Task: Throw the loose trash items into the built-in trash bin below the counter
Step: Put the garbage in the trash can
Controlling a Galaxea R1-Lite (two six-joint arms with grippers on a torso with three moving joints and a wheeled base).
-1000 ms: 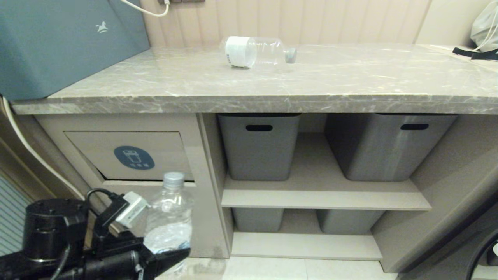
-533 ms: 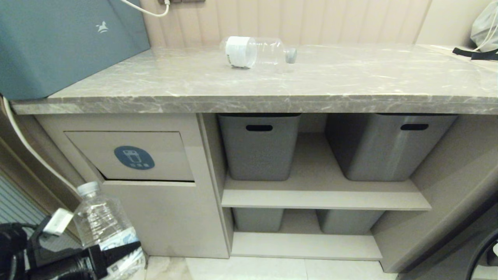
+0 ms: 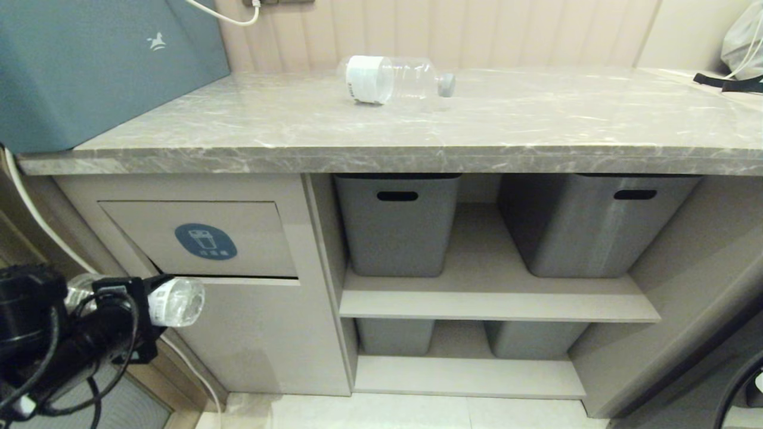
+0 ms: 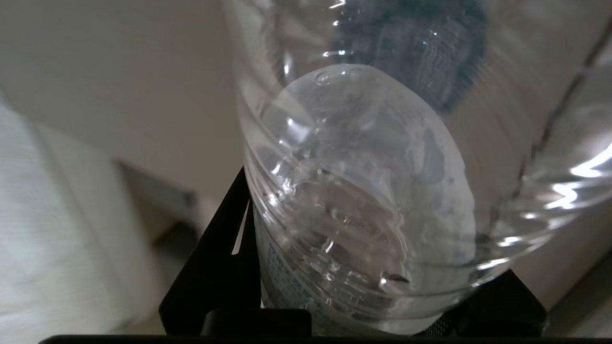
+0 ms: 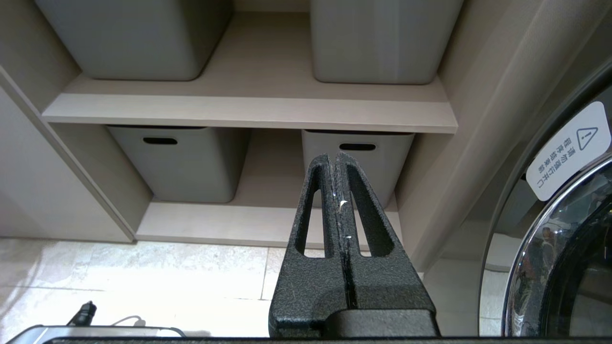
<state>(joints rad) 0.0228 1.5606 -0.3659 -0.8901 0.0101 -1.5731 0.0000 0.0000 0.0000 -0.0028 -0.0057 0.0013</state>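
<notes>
The bottle's base (image 3: 187,301) sticks out ahead of the fingers toward the trash bin's flap (image 3: 214,256), so the robot's left gripper goes on pushing forward until the flap swings in, and then lets go.
My left gripper (image 3: 134,316) sits low at the left, shut on a clear plastic water bottle (image 3: 177,301). This bottle lies nearly level, its base pointing at the cabinet just below the built-in trash bin flap (image 3: 250,238), which carries a blue sticker (image 3: 205,241). A dark gap shows along the flap's lower edge. In the left wrist view the bottle (image 4: 363,191) fills the space between the black fingers (image 4: 215,267). A second bottle (image 3: 393,79) lies on its side on the grey marble counter (image 3: 477,131). My right gripper (image 5: 333,160) is shut and empty, parked low by the shelves.
Grey tubs (image 3: 396,223) (image 3: 596,223) stand on the open shelves right of the bin. A blue-grey box (image 3: 89,65) occupies the counter's left end. A white cable (image 3: 36,214) hangs down the left side. A washing machine door (image 5: 564,248) is at the far right.
My left gripper swung left, then rose, turning the held bottle from upright to nearly level with its base toward the cabinet under the flap. The counter bottle and right arm stayed still.
</notes>
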